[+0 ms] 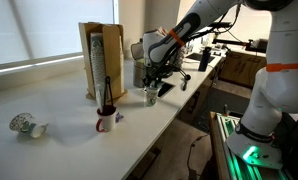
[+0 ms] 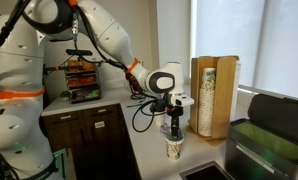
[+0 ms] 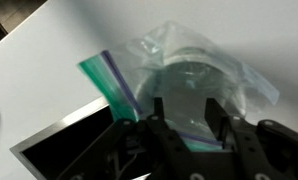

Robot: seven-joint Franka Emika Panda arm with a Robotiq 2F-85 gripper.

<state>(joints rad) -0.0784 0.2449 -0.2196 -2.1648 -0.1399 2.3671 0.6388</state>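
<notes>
The bag is crumpled on top of the cup's opening (image 3: 192,82), and its seal strip (image 3: 113,88) is past the cup's rim. My open gripper should lift away and come to the seal strip at a tilt.
My gripper (image 3: 186,110) hangs straight over a clear plastic zip bag (image 3: 194,65) with a green and blue seal strip (image 3: 109,82). The bag is crumpled over a round cup. The two dark fingers (image 3: 159,112) stand apart, with bag film showing in the gap and neither pad visibly pressing it. In both exterior views the gripper (image 1: 152,84) (image 2: 173,124) points down just above a paper cup (image 1: 150,97) (image 2: 174,149) on the white counter, and the bag sticks out of the cup's top.
A wooden cup dispenser (image 1: 101,60) (image 2: 211,95) stands behind the cup. A red and white mug (image 1: 106,123) and a toppled patterned cup (image 1: 24,125) lie farther along the counter. A dark steel-framed opening in the counter (image 2: 204,172) and a dark bin (image 2: 274,140) lie close to the cup.
</notes>
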